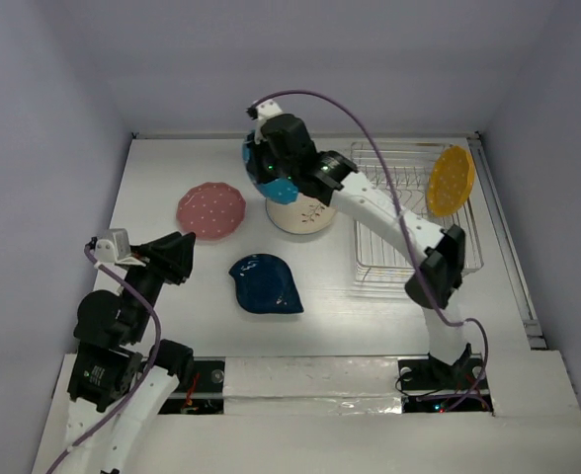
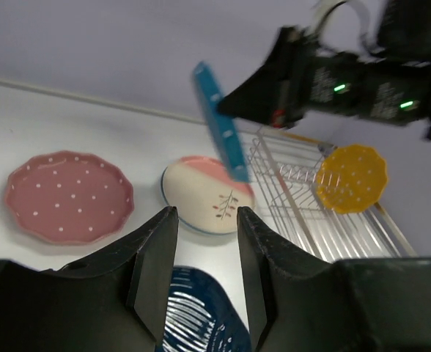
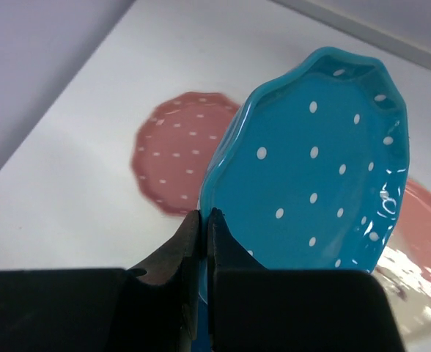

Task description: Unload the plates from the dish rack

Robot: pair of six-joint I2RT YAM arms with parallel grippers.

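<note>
My right gripper should keep moving over until the plates are stacked, since the light blue dotted plate (image 1: pixel 281 191) hangs free and the pink dotted plate (image 1: pixel 211 210) lies uncovered.
My right gripper (image 3: pixel 205 214) is shut on the rim of the light blue dotted plate (image 3: pixel 318 169) and holds it tilted on edge above the cream-and-pink sprig plate (image 1: pixel 308 215). The pink dotted plate (image 1: pixel 211 209) and the dark blue leaf plate (image 1: pixel 266 284) lie flat on the table. A yellow-orange dotted plate (image 1: pixel 451 181) stands upright at the far right of the dish rack (image 1: pixel 409 259). My left gripper (image 2: pixel 207 210) hovers open and empty at the near left, to the left of the dark blue plate (image 2: pixel 193 312).
The white table ends at grey walls on the left, back and right. A purple cable (image 1: pixel 370 128) arcs over the right arm. The rack stands close to the table's right edge.
</note>
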